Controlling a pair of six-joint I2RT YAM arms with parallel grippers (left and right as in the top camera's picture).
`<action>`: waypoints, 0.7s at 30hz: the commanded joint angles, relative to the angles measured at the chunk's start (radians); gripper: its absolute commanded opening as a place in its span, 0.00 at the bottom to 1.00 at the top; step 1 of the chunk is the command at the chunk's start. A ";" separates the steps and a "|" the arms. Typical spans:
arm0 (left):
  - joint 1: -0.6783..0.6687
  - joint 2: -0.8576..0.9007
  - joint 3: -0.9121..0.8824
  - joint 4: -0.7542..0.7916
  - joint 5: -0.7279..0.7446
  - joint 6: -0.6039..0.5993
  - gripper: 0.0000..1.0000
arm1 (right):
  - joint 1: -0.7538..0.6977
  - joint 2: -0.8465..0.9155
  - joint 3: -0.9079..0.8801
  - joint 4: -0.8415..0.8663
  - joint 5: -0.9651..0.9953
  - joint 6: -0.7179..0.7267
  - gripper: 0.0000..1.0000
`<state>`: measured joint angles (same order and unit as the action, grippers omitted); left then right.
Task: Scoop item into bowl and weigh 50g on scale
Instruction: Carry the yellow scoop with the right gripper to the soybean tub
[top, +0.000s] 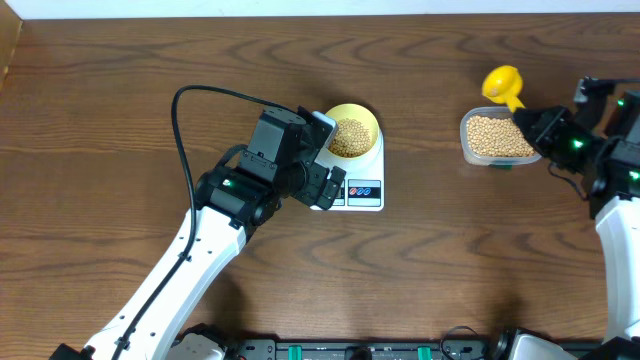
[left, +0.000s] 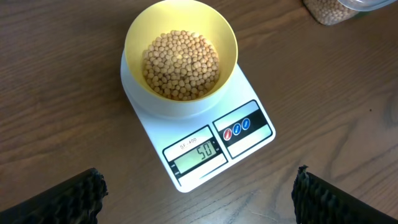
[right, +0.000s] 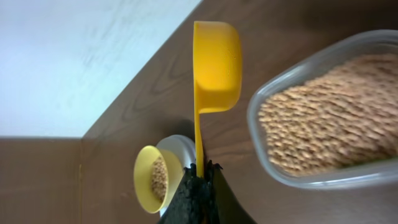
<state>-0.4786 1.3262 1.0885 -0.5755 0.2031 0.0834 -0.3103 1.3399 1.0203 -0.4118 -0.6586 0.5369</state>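
The scale's display (left: 196, 157) shows 50 under the pale yellow bowl, so my right gripper keeps moving the yellow scoop into the clear tub (top: 497, 138) and lets go of it there.
A pale yellow bowl (top: 353, 131) (left: 181, 53) half full of tan beans (left: 181, 64) stands on the white scale (top: 364, 186) (left: 205, 149); the scale's display reads 50. My left gripper (top: 322, 158) (left: 199, 198) hovers over the scale's front edge, open, nothing between its fingers (left: 68, 199). My right gripper (top: 528, 122) (right: 201, 171) is shut on the handle of a yellow scoop (top: 503, 85) (right: 214, 68), held beside the clear tub (top: 494, 138) (right: 329, 118) of beans. The bowl (right: 152, 177) also shows far off in the right wrist view.
The left arm's black cable (top: 200, 100) loops over the table behind the arm. The table's far edge (top: 300, 18) meets a white wall. Bare brown wood lies between the scale and the tub.
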 joint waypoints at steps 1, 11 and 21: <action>0.004 0.000 0.003 0.001 -0.013 0.010 0.98 | -0.056 -0.014 0.009 -0.042 -0.014 0.008 0.01; 0.004 0.000 0.003 0.001 -0.013 0.010 0.98 | -0.145 -0.014 0.009 -0.178 0.011 0.008 0.02; 0.004 0.000 0.003 0.001 -0.013 0.010 0.98 | -0.106 -0.011 0.009 -0.255 0.222 -0.172 0.02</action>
<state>-0.4786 1.3262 1.0885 -0.5751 0.2028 0.0834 -0.4339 1.3399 1.0203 -0.6518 -0.5243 0.4423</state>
